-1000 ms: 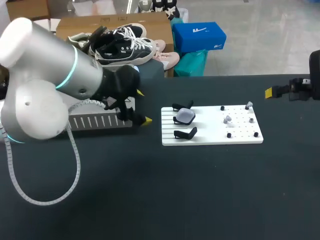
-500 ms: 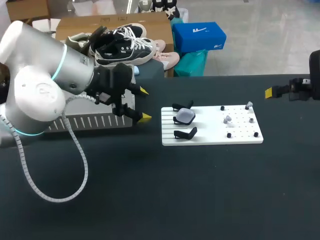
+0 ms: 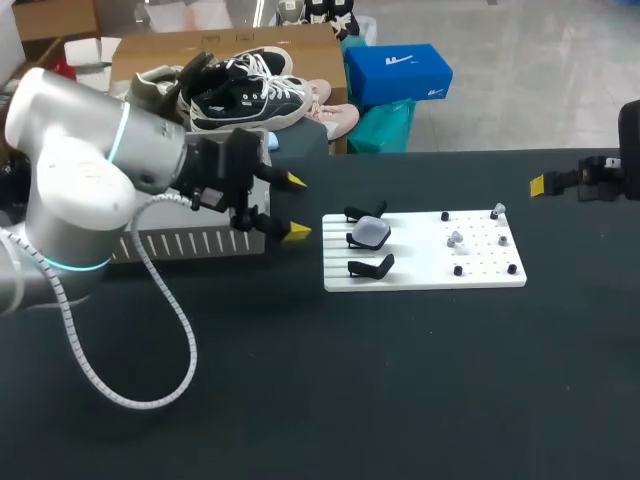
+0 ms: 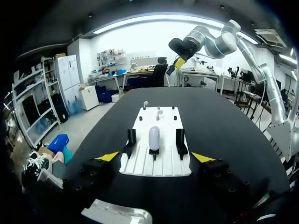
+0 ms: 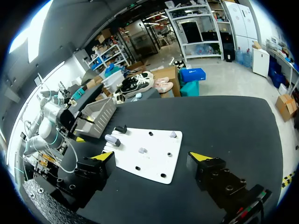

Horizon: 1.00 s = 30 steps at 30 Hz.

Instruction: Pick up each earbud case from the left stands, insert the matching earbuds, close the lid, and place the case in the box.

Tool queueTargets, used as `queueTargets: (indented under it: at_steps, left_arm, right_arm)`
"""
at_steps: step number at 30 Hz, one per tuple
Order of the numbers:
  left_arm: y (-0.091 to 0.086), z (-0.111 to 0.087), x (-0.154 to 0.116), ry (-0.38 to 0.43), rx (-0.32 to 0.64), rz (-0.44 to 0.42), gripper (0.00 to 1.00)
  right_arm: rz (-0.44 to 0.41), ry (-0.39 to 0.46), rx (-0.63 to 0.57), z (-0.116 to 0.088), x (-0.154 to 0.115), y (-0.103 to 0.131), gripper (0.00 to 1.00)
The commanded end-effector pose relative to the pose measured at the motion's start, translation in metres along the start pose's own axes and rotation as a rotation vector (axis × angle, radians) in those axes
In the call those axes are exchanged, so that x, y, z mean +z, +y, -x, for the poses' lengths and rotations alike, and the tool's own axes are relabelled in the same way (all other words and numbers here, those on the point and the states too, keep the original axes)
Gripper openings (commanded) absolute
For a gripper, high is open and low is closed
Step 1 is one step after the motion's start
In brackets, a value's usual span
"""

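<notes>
My gripper will find empty wells inside the closed earbud case [image 3: 371,232] when it opens the case, because the small earbuds [image 3: 455,239] lie out on the white board.
A white board [image 3: 425,255] lies mid-table. On its left end stand three black stands; the middle one holds a pale, closed earbud case [image 3: 371,232], the other two are bare. Two small earbuds [image 3: 455,239] [image 3: 497,211] rest on the board's pegged right half. My left gripper [image 3: 296,206] hovers open just left of the board, apart from it. In the left wrist view the case [image 4: 153,137] sits straight ahead of that gripper [image 4: 155,157]. My right gripper [image 3: 540,184] hangs open above the table's far right, looking down on the board [image 5: 149,149] and the case [image 5: 112,139].
A grey slotted box [image 3: 190,243] stands at the table's back left, behind my left gripper, also seen as the box [image 5: 98,116] in the right wrist view. Several black pegs [image 3: 458,270] stick up from the board's right half. Dark bare tabletop [image 3: 400,380] stretches in front.
My left arm has swung its gripper to the right, closer to the board's left edge, and its elbow has drawn back. The right arm, case and earbuds have not moved.
</notes>
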<state>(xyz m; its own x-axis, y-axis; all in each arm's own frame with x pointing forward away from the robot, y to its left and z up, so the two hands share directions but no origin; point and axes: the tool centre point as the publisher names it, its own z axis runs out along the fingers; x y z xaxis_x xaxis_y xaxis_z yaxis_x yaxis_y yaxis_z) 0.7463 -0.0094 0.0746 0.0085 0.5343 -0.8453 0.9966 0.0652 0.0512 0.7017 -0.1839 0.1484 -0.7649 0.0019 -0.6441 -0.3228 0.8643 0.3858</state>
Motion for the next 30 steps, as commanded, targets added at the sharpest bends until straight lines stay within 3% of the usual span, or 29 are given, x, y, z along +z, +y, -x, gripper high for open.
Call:
queueTargets:
  at_steps: [1,12,30]
  left_arm:
    - [0.006,-0.002,0.010,-0.020,-0.010,-0.010,1.00]
    - [0.015,-0.001,0.037,-0.038,-0.052,-0.034,1.00]
    - [0.017,-0.003,0.069,-0.075,-0.086,-0.057,1.00]
  right_arm:
    - [0.004,0.001,-0.001,0.000,-0.001,-0.001,1.00]
    - [0.004,0.001,-0.001,0.000,-0.001,-0.001,1.00]
    - [0.004,0.001,-0.001,0.000,-0.001,-0.001,1.00]
